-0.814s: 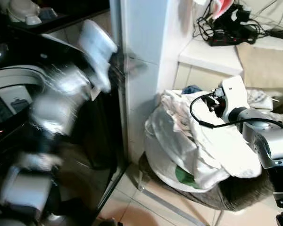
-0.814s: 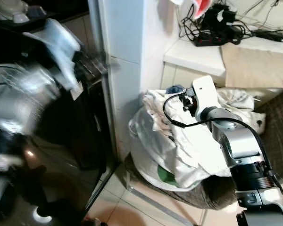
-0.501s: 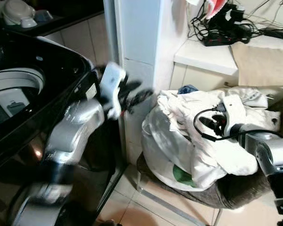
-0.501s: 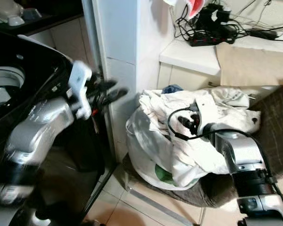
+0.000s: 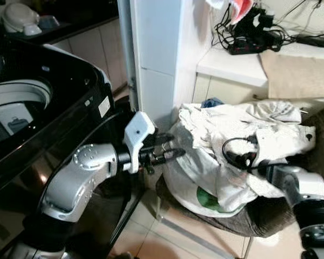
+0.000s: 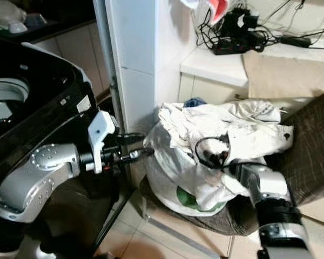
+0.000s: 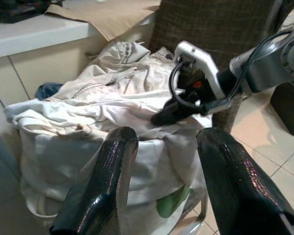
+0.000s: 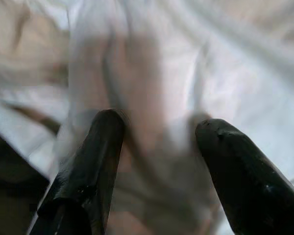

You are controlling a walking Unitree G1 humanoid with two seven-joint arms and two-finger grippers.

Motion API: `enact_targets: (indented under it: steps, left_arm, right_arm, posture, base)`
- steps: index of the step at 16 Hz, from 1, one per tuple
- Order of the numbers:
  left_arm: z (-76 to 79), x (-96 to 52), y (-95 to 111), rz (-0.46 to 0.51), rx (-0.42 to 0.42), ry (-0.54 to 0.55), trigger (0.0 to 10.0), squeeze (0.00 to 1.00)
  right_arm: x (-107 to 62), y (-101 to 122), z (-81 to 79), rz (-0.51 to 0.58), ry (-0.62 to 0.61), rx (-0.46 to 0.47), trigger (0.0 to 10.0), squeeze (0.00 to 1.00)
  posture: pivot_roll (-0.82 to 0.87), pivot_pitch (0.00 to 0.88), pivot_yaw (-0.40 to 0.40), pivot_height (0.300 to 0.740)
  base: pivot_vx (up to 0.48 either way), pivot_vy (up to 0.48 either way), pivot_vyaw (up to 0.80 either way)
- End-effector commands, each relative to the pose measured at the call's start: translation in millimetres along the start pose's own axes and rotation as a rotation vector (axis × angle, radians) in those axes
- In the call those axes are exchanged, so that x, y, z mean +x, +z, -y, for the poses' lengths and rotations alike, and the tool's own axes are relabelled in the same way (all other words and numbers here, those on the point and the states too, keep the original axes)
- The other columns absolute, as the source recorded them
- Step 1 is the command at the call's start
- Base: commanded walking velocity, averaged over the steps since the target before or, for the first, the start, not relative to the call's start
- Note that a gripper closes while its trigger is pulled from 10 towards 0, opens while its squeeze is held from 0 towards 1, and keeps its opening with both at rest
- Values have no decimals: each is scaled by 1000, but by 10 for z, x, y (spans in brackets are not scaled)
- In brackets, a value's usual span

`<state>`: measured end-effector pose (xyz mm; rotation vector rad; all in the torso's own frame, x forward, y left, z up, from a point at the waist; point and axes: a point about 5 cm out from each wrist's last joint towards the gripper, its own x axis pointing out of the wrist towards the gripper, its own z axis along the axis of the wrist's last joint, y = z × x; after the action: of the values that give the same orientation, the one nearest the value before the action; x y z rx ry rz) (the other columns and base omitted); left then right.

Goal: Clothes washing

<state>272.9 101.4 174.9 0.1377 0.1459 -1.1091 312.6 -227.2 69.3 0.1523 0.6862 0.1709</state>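
Observation:
The white cloth spills loosely past the bag's rim, so it will come out freely when I lift it, and the other clothes will stay in the bag.
A heap of white and cream clothes (image 5: 232, 127) fills a white bag (image 5: 186, 181) standing on a brown woven chair (image 5: 275, 216). The black top-loading washing machine (image 5: 59, 91) is to the left, its drum opening (image 5: 11, 102) uncovered. My left gripper (image 5: 171, 147) is open, level with the bag's left side and a little short of it; in the left wrist view its fingers (image 7: 108, 171) frame the heap. My right gripper (image 8: 159, 127) is open and down close to the white cloth (image 8: 152, 63) at the heap's right side.
A white tiled pillar (image 5: 162, 54) stands between washer and chair. Behind is a ledge with a power strip and tangled cables (image 5: 254, 35) and a beige sheet (image 5: 297, 70). Bare floor tiles (image 5: 173, 237) lie in front of the chair.
My left arm has swung down from over the washer to the bag's left side. My right gripper has moved lower towards the clothes. The camera shifted slightly.

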Motion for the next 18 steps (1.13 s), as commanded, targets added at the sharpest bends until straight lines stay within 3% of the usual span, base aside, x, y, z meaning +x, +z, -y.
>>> enact_targets:
  steps: [1,2,6,14,18]
  left_arm:
    - [10,-14,15,-9,11,8,10000,0]
    - [20,-16,-3,-22,16,6,10000,0]
    - [39,2,-12,-21,14,17,10000,0]
    - [-27,9,10,-3,15,84,10000,0]
    - [-98,8,14,30,4,185,10000,0]
  right_arm:
    - [9,50,0,18,11,21,3490,0]
    - [29,-5,32,0,-9,27,0,0]
    - [78,-102,88,-15,-27,34,0,0]
    - [102,-74,177,34,-45,65,0,0]
    - [116,-19,180,76,-45,73,0,0]
  posture:
    - [-27,0,17,740]
    - [-27,0,17,740]
    - [-28,0,18,740]
    - [-22,0,18,740]
    - [-18,0,16,740]
  base:
    - [0,0,0]
    - [0,0,0]
    - [0,0,0]
    - [0,0,0]
    - [0,0,0]
